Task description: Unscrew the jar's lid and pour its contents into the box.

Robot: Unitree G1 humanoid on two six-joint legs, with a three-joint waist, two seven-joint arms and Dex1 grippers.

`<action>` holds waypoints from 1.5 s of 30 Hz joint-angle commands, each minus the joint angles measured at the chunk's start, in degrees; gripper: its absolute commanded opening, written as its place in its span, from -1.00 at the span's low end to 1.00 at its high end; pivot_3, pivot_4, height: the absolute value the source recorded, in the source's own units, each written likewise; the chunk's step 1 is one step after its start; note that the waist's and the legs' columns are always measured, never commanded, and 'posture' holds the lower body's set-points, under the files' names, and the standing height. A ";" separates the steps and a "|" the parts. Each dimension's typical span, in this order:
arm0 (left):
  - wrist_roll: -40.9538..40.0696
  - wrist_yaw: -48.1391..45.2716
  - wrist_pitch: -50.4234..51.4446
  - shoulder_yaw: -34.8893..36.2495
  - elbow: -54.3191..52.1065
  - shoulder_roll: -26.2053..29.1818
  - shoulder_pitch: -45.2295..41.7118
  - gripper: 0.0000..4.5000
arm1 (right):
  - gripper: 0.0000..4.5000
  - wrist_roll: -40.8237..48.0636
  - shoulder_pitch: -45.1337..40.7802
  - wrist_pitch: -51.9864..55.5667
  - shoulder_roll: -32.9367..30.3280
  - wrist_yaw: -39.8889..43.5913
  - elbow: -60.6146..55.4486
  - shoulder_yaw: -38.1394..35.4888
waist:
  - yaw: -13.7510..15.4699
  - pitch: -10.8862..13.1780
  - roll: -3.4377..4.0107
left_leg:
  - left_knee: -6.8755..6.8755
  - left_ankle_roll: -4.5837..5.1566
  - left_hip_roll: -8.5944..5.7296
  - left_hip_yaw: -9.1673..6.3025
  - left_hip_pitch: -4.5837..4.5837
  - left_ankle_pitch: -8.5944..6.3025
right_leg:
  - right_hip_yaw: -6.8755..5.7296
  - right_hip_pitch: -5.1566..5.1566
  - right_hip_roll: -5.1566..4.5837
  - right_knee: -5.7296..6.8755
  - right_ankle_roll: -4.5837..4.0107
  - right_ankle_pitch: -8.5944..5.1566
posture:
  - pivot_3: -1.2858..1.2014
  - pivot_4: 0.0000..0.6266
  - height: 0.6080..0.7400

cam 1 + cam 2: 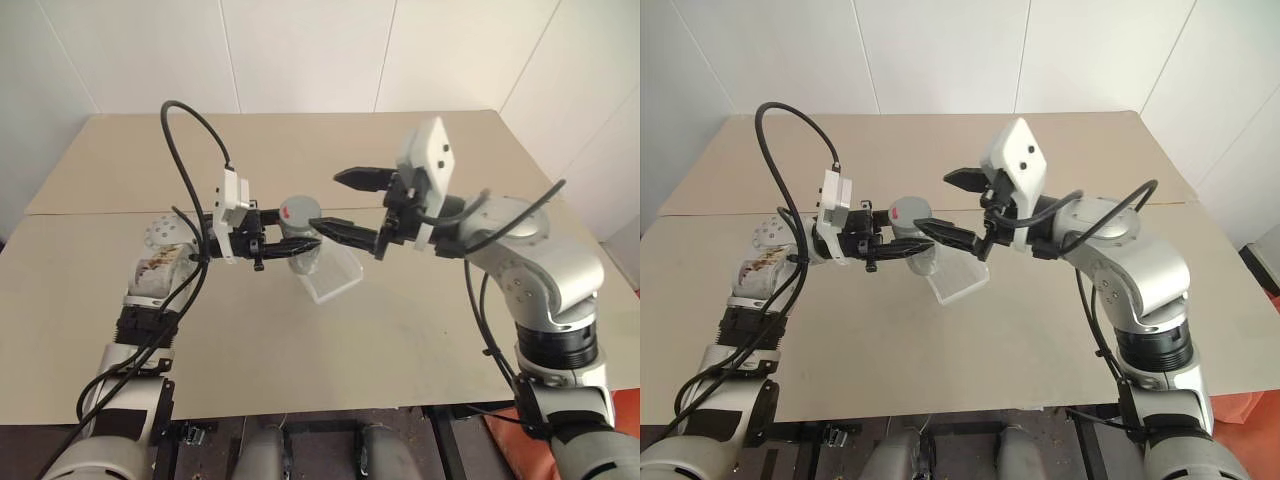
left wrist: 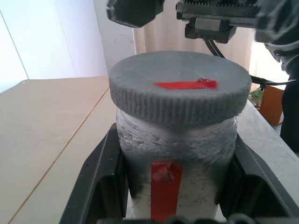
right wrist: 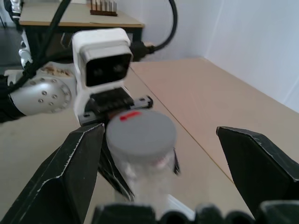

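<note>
The lid's round edge rests over the jar. I expect the lid to come off in one piece and uncover the jar's opening when I unscrew it.
The jar, whitish with a red label strip, is held upright above the table, and my left gripper is shut on its body from the left. Its grey lid with a red mark sits on top, seen close in the left wrist view as lid over jar. My right gripper stands open just right of the lid, one finger behind it and one in front, apart from it. The lid lies between the wide fingers. The clear box rests on the table under and right of the jar. The contents are hidden.
The beige table has a seam running across behind the arms, and its front edge is near me. White walls close the far side. Black cables loop over both arms. An orange object lies low beside the table's right front corner.
</note>
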 commanded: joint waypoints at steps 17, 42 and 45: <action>-0.59 0.64 -0.38 0.75 -2.90 0.67 0.63 -0.10 | 0.92 -3.92 -4.98 1.51 3.13 -0.82 3.83 4.02 | 0.02 0.00 0.00 | 0.00 0.00 0.00 -0.01 -0.03 0.00 | -0.02 -0.01 0.00 0.00 0.00 0.00 | 0.03 -0.52 1.00; 0.46 1.46 -2.55 1.17 -1.54 1.88 1.31 -0.10 | 0.23 1.62 -8.26 5.48 1.74 -3.51 6.97 -8.93 | 0.13 0.00 0.00 | 0.00 0.00 0.00 0.00 -0.04 0.00 | -0.03 0.00 -0.01 -0.02 0.00 0.00 | 0.03 -0.52 1.00; 0.81 2.99 -2.73 2.13 -1.48 2.18 1.61 -0.10 | 0.23 -3.11 -2.04 2.05 -2.77 -5.91 4.62 -10.29 | 0.41 0.00 0.00 | 0.00 0.00 -0.01 0.00 -0.04 0.00 | -0.04 0.01 -0.02 -0.03 0.00 0.00 | 0.03 -0.52 1.00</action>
